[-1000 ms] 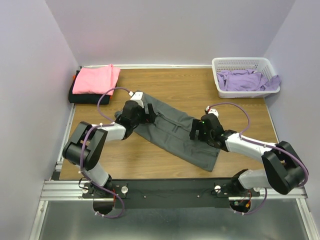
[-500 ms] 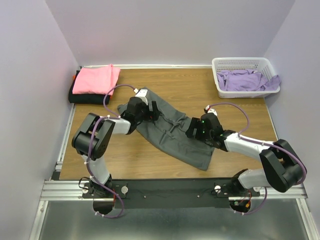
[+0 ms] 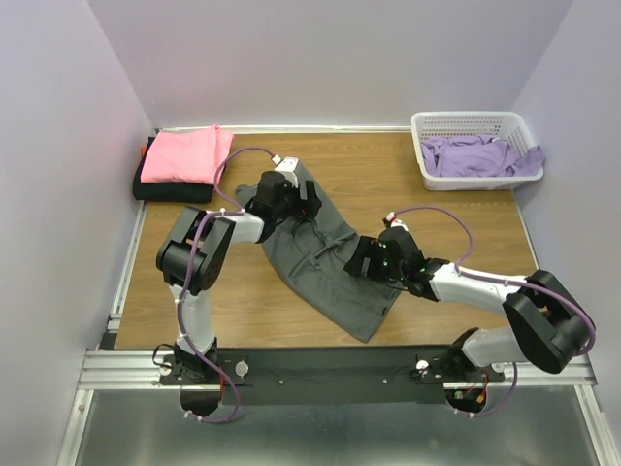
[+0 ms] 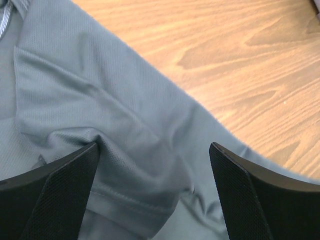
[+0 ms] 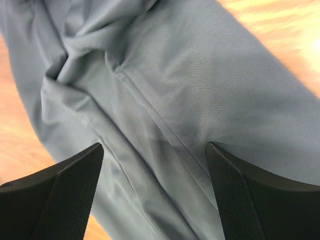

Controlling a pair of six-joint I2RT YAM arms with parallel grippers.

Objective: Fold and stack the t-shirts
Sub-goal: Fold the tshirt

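My left gripper needs to move the t-shirt's far end over while my right gripper turns the t-shirt's near end (image 3: 363,320) straight, because the grey t-shirt (image 3: 312,256) is lying diagonally to the table's edge.
A dark charcoal grey t-shirt (image 3: 328,277) lies rumpled and diagonal across the middle of the table. My left gripper (image 3: 297,199) rests on its far end, open, with creased cloth and a hem (image 4: 125,165) spread between the wide fingers (image 4: 55,195). At the shirt's right edge my right gripper (image 3: 360,259) is also open, low over a seam (image 5: 165,135) with nothing pinched. A folded pink t-shirt (image 3: 184,153) sits on a folded black t-shirt (image 3: 165,190) at the far left. Lavender t-shirts (image 3: 480,155) fill the basket.
The white lattice basket (image 3: 423,146) stands at the far right corner, one lavender shirt hanging over its right side. Bare wood table (image 3: 456,223) shows around the grey shirt. Purple walls close in the left, back and right.
The left gripper has shifted right and away from the bases and the right gripper left and slightly nearer, dragging the grey shirt with them. The shirt has bunched up, and its near end now lies further left.
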